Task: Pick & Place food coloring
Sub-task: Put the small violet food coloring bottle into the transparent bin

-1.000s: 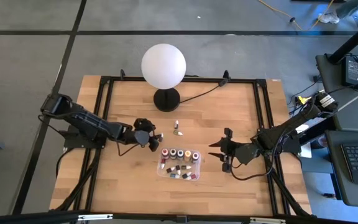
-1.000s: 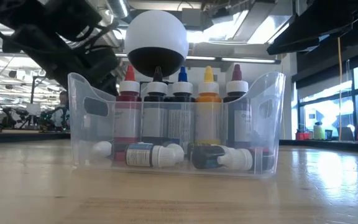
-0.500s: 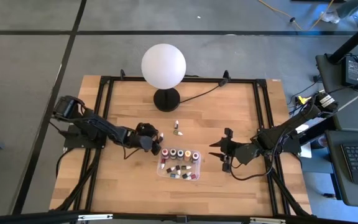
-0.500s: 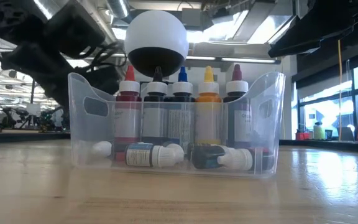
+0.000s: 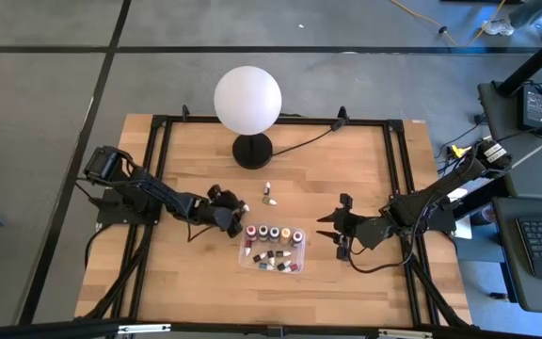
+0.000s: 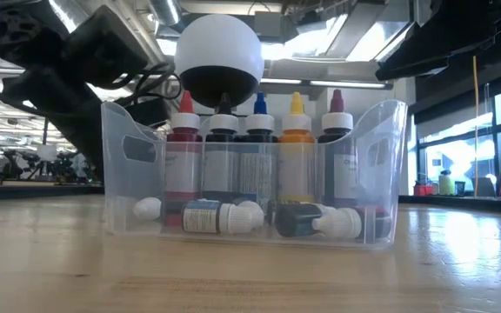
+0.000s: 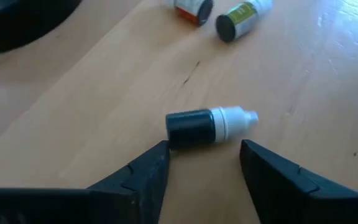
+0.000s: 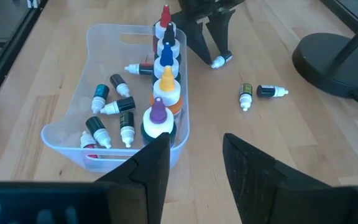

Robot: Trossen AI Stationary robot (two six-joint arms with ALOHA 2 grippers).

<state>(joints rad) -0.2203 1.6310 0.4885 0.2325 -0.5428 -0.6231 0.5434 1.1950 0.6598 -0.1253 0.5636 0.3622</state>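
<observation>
The dark bottle [image 7: 211, 127] is lying lengthwise across the open fingers of my left gripper, so next I turn my left gripper to line up with the bottle and pinch its dark body [image 7: 191, 129].
A dark food coloring bottle [image 7: 194, 127] with a white pointed cap lies on its side on the wood, just behind the clear tray's left end [image 5: 245, 252]. My left gripper [image 7: 204, 148] is open and low over the bottle [image 8: 220, 61], a finger standing at each of its ends. The tray [image 8: 64, 137] holds a row of upright bottles [image 6: 297, 156] and several lying ones [image 8: 107, 106]. Two more bottles [image 5: 268, 195] lie near the lamp. My right gripper [image 8: 194, 163] is open and hovers right of the tray [image 5: 333, 235]. My left gripper comes down slanting from the table's left, and the bottle's length runs from one finger toward the other. One fingertip [image 7: 163, 151] stands right at the dark base end [image 7: 171, 132]. Whether it touches the bottle, I cannot tell.
A white globe lamp [image 5: 247, 99] on a black base [image 5: 251, 150] stands at the far middle, its cord running right. The two loose bottles [image 8: 245, 94] [image 8: 271, 91] lie between lamp and tray. Black frame rails [image 5: 398, 188] run along both table sides. Bare wood lies near the front edge.
My left gripper has moved toward the table's right and near edge and has come down, staying open, until it stands around the lying dark bottle beside the tray. The tray has shifted a little toward the table's right in the low view.
</observation>
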